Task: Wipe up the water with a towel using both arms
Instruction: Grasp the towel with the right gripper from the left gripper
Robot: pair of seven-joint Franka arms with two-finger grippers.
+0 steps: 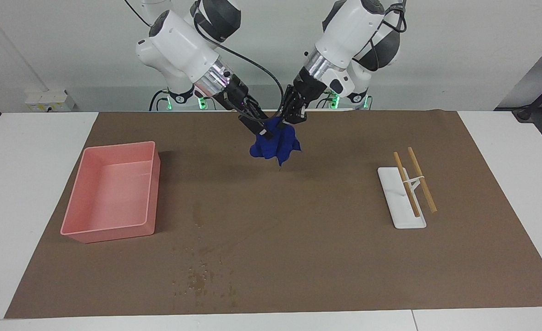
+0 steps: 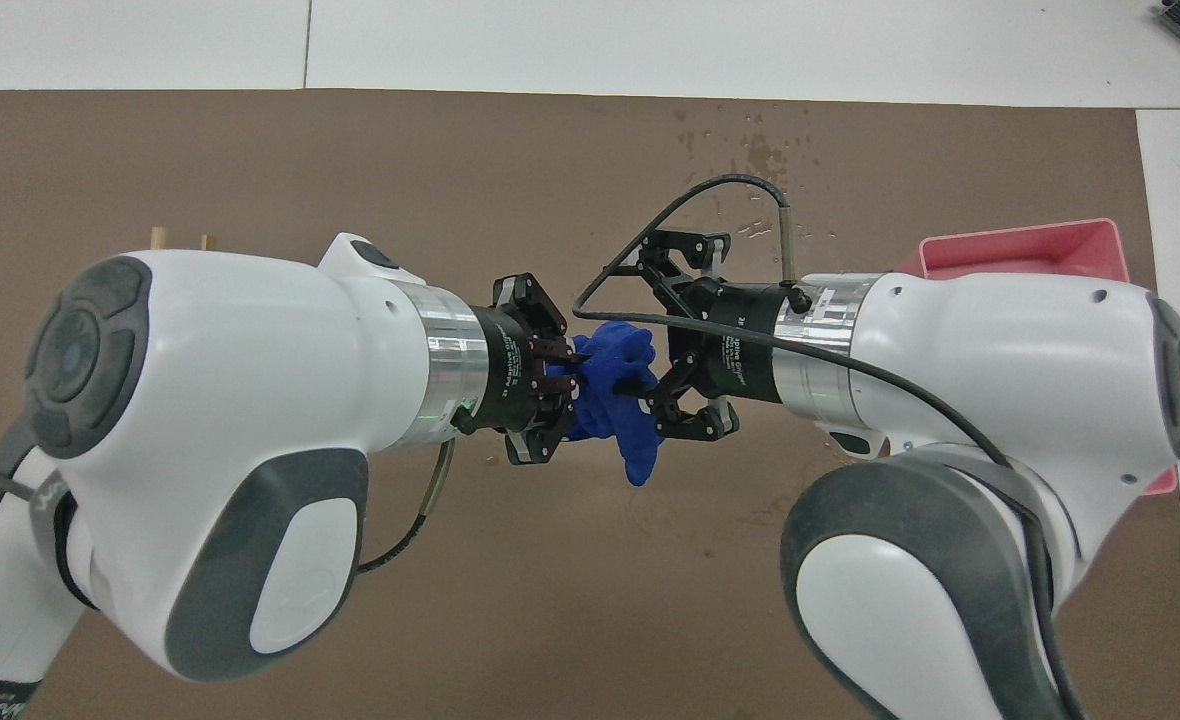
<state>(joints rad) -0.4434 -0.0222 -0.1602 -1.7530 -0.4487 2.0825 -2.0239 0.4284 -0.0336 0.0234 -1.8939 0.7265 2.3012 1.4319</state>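
Note:
My gripper will carry the blue towel [image 2: 612,374] to the pink bin, and the towel will stay a crumpled wad, because bunched folds leave only a short hanging end [image 2: 639,458].
The blue towel [image 1: 275,145] hangs bunched in the air over about the middle of the brown mat [image 1: 326,257]. My left gripper [image 1: 293,117] is shut on the towel's top, as the overhead view shows [image 2: 568,368]. My right gripper [image 1: 259,125] is at the same towel [image 2: 615,395] from the right arm's end, and in the overhead view [image 2: 648,330] its jaws stand open around the cloth. The water [image 1: 200,280] is a patch of dark specks on the mat near the edge farthest from the robots; it also shows in the overhead view [image 2: 765,150].
A pink bin [image 1: 119,147] stands on the mat toward the right arm's end; its rim shows in the overhead view [image 2: 1030,245]. A white stand [image 1: 402,216] with two wooden sticks [image 1: 421,180] lies toward the left arm's end.

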